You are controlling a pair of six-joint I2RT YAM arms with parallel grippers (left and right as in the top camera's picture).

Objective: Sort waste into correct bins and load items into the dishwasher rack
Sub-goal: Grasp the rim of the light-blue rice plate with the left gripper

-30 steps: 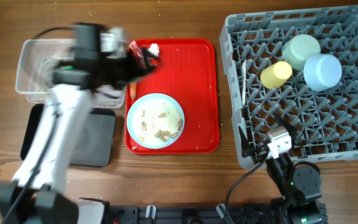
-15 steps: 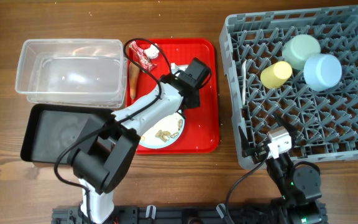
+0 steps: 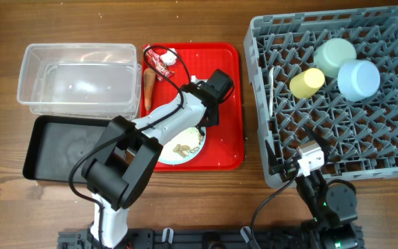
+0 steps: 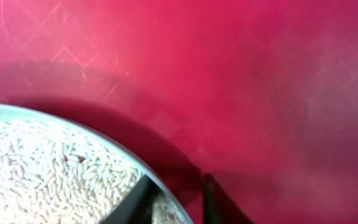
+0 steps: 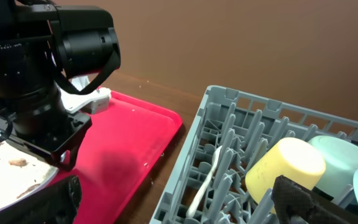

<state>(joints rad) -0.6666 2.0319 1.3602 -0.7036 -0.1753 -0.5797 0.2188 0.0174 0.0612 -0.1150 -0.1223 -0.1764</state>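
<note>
I should close my left gripper on the pale blue plate's rim (image 4: 165, 188) and lift the plate before I tip the rice into the black tray (image 3: 55, 149), because the plate's rim is already between that gripper's fingers.
The pale blue plate (image 3: 170, 158) with rice lies on the red tray (image 3: 223, 142). My left gripper (image 3: 202, 124) is at its right rim. In the left wrist view the left gripper (image 4: 173, 200) straddles the plate's (image 4: 55, 168) edge, one finger inside and one over the tray, drawn in on the rim. The red-and-white wrapper (image 3: 163, 61) and carrot piece (image 3: 147, 88) lie at the tray's far left. The rack (image 3: 337, 131) holds the mint bowl (image 3: 335, 55), blue bowl (image 3: 358, 79), yellow cup (image 3: 307, 82) and spoon (image 3: 273, 90). My right gripper (image 5: 185, 205) is open and holds nothing, at the rack's near edge.
The clear tub (image 3: 26, 76) stands at the far left, with the black tray (image 3: 54, 149) in front of it. In the right wrist view the left arm (image 5: 48, 81) stands over the red tray (image 5: 129, 143), beside the rack (image 5: 229, 124) with the cup (image 5: 284, 171) and spoon (image 5: 204, 183).
My left arm has swung from over the clear tub to the plate's right rim, and its jaws have narrowed from wide open onto the rim. The right arm has not moved.
</note>
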